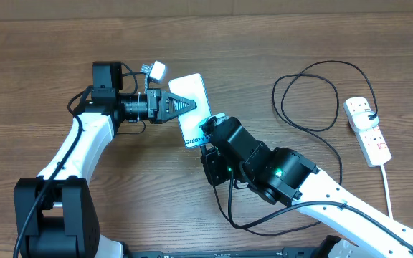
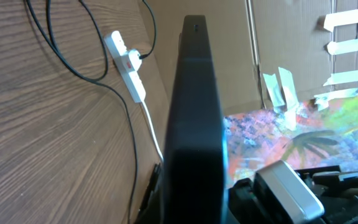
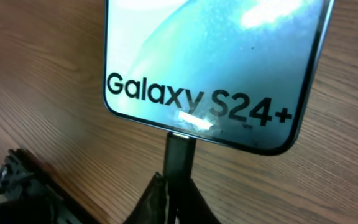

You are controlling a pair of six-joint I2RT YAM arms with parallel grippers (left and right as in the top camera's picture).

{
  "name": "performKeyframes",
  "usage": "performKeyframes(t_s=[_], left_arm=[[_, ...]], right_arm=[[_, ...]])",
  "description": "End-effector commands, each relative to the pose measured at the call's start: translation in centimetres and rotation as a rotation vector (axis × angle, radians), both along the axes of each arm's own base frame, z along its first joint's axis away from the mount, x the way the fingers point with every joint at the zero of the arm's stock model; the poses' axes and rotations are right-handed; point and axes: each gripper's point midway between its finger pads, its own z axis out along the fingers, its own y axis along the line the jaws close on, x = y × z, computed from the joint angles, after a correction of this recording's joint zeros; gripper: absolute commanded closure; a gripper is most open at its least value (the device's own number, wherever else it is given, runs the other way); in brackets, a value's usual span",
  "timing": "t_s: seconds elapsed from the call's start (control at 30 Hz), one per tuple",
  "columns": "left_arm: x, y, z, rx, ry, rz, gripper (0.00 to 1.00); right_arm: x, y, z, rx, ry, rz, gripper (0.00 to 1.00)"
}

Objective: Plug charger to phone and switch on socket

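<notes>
The black plug sits at an angle and only a little way in at the phone's bottom edge (image 3: 181, 135), so the robot's right gripper should open and regrip it squarely (image 3: 179, 158) before it pushes the plug in.
The phone (image 1: 192, 107) is held in the air, light blue screen up, reading "Galaxy S24+" (image 3: 210, 62). My left gripper (image 1: 181, 104) is shut on the phone's left side edge; in the left wrist view the phone's black edge (image 2: 194, 124) fills the middle. My right gripper (image 1: 208, 132) is shut on the charger's black plug tip (image 3: 180, 158), which meets the phone's bottom edge. The charger's thin black cable (image 1: 307, 93) loops right to the socket (image 1: 368, 129), a white power strip with red switch marks, also in the left wrist view (image 2: 128, 68).
A white object (image 1: 156, 69) sits behind the left gripper. The socket's white cord (image 1: 388, 186) runs toward the front edge. Cardboard wall at the back (image 2: 278, 37). The cable slack (image 1: 228, 208) passes under the right arm.
</notes>
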Motion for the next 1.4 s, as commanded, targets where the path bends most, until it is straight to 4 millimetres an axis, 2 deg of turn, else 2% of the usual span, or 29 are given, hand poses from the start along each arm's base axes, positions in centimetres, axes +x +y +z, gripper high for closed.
performKeyframes(t_s=[0.0, 0.17, 0.3, 0.5, 0.6, 0.83, 1.37], left_arm=[[-1.0, -0.8, 0.2, -0.027, -0.013, -0.049, 0.96], [0.3, -0.5, -1.6, 0.081, 0.018, 0.034, 0.96], [1.2, -0.2, -2.8, 0.149, 0.071, 0.099, 0.96], [1.4, -0.1, -3.1, 0.16, 0.095, 0.115, 0.96], [1.4, -0.1, -3.1, 0.162, 0.102, 0.118, 0.96], [1.5, 0.0, -3.2, 0.164, 0.117, 0.124, 0.96], [1.8, 0.1, -3.5, 0.186, 0.117, 0.143, 0.96]], right_arm=[[2.7, 0.2, 3.3, 0.065, -0.106, -0.096, 0.84], [2.2, 0.6, 3.2, 0.1, -0.058, -0.107, 0.66], [2.2, 0.5, 3.2, 0.11, -0.034, -0.138, 0.45], [1.4, -0.4, 2.1, 0.058, 0.008, -0.142, 0.17], [0.7, -1.2, 1.2, 0.03, 0.06, -0.177, 0.09], [0.6, -1.3, 1.1, 0.043, 0.096, -0.227, 0.0], [1.0, -0.8, 1.6, 0.073, 0.081, -0.223, 0.0]])
